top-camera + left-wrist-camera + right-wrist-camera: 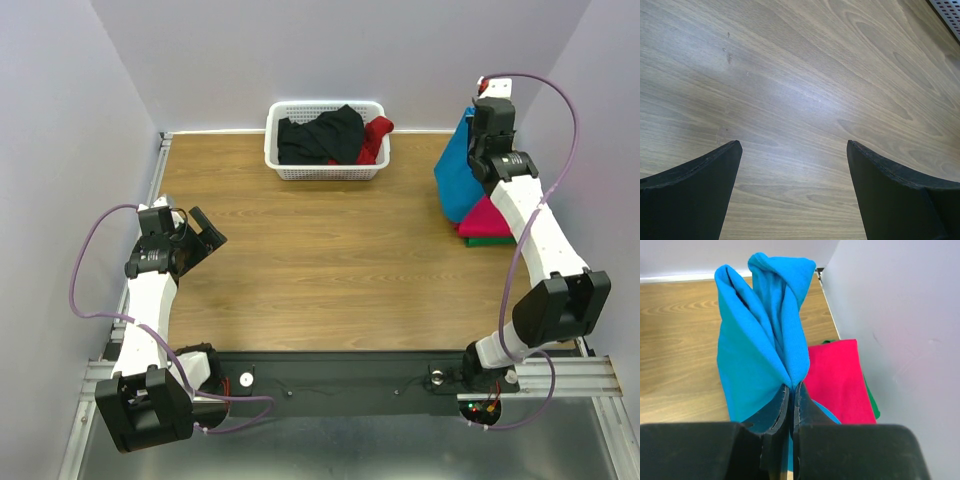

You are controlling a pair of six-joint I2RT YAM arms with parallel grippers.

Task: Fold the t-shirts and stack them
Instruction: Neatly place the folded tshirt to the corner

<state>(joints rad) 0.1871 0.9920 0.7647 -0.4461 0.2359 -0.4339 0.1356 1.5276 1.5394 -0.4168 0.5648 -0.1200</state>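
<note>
The turquoise-blue t-shirt's lower end [457,210] is at the magenta-red t-shirt's edge, so the robot's right gripper should go on lowering the rest of the turquoise-blue t-shirt toward the wall until it covers the stack [488,221].
My right gripper [791,386] is shut on the turquoise-blue t-shirt [760,340] and holds it lifted, hanging in folds, at the table's far right [458,172]. Under it lies a folded magenta-red t-shirt [837,377] on top of a green t-shirt [871,400]; both also show in the top view, magenta-red [487,219] and green [490,240]. A black t-shirt [320,136] and a dark red t-shirt [374,138] lie in the basket. My left gripper [794,150] is open and empty over bare wood at the left [200,238].
The white lattice basket [325,172] stands at the back centre. The wooden table [330,260] is walled by pale grey-white panels; the right wall [900,330] is close to my right gripper. A metal rail [160,180] runs along the left edge.
</note>
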